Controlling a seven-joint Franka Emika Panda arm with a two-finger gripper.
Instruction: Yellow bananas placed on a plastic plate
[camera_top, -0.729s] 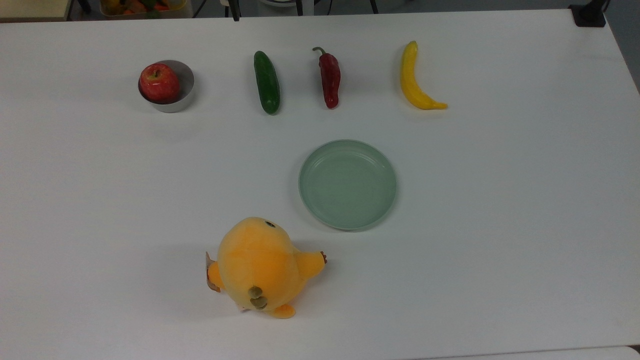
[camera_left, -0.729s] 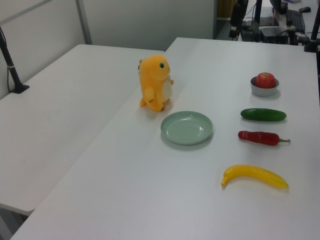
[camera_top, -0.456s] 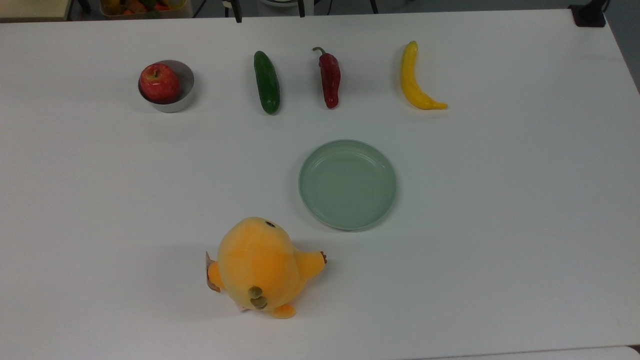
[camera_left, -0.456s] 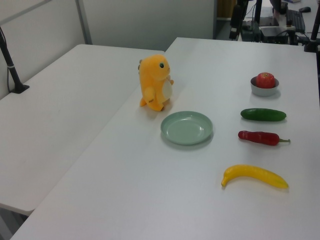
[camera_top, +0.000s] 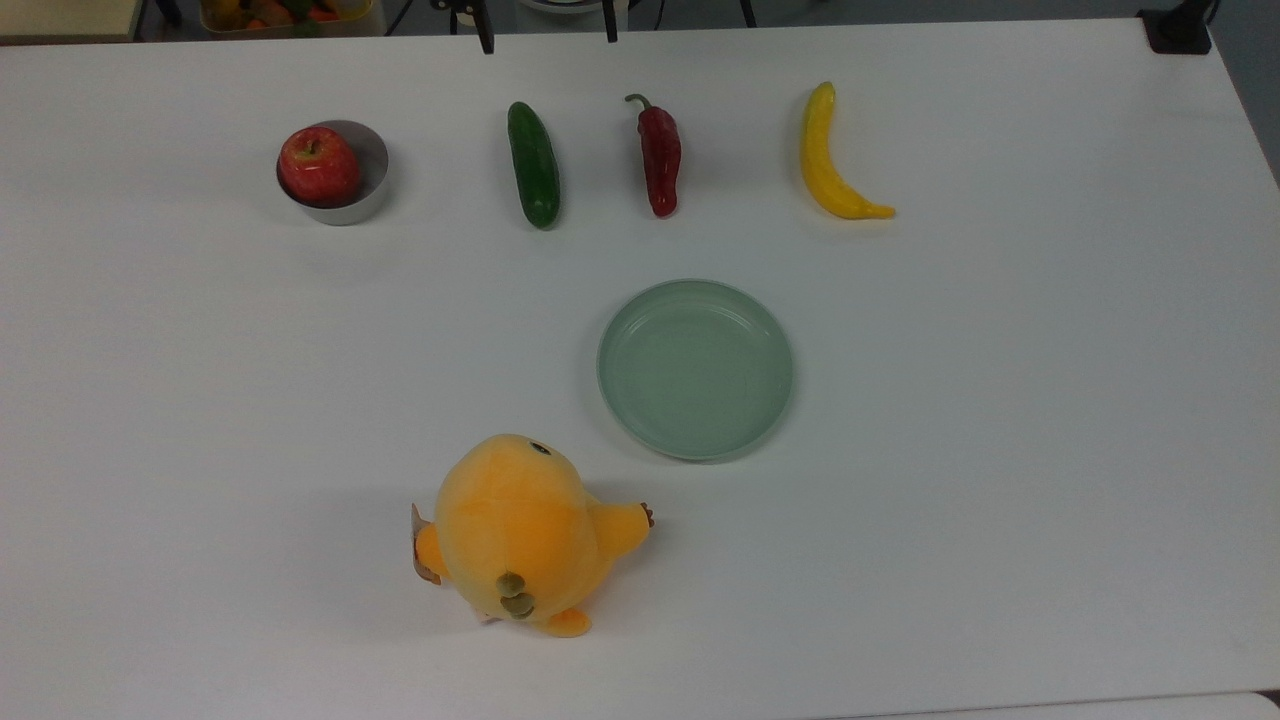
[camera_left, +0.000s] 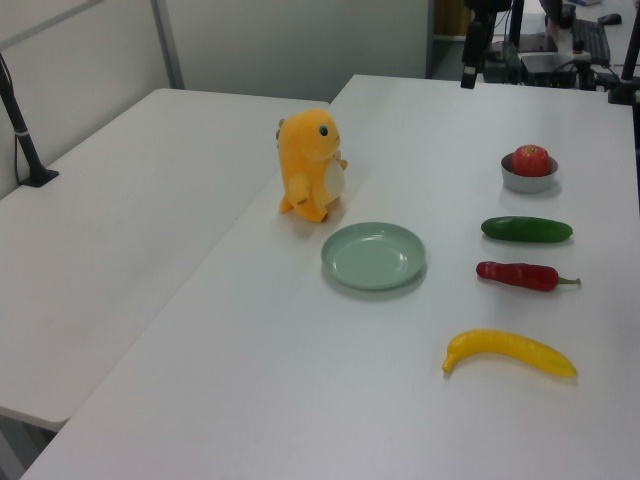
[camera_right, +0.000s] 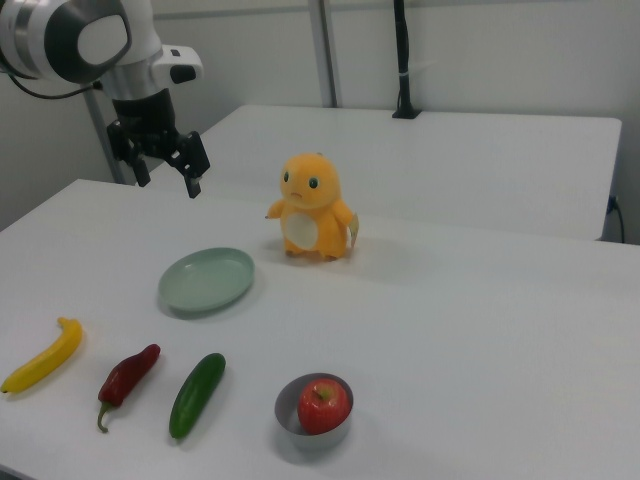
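The plate (camera_left: 374, 254) should tip and slide a little before it settles when I lower the banana against the plate's edge, because its shallow rim (camera_left: 372, 286) spreads outward above a shadow.
The yellow banana (camera_top: 828, 160) lies on the white table at the top view's upper right, last in a row of produce; it also shows in the left view (camera_left: 510, 352) and the right view (camera_right: 42, 357). The pale mint-green plate (camera_top: 695, 370) sits bare near the table's middle (camera_left: 373, 256) (camera_right: 206, 280). My gripper (camera_right: 167, 180) hangs open and holds nothing, high above the table's far edge, well apart from the banana and the plate. Its two dark fingertips (camera_top: 487, 40) poke in at the top view's upper edge.
A red apple (camera_top: 320, 165) sits in a small metal bowl (camera_top: 368, 195). A green cucumber (camera_top: 533, 165) and a red pepper (camera_top: 660, 160) lie in the banana's row. An orange plush toy (camera_top: 520, 535) stands in front of the plate. A second white table (camera_left: 120, 230) adjoins.
My gripper's fingertips have come slightly further into the top view, shifting a little to the top view's right. Nothing on the table has moved.
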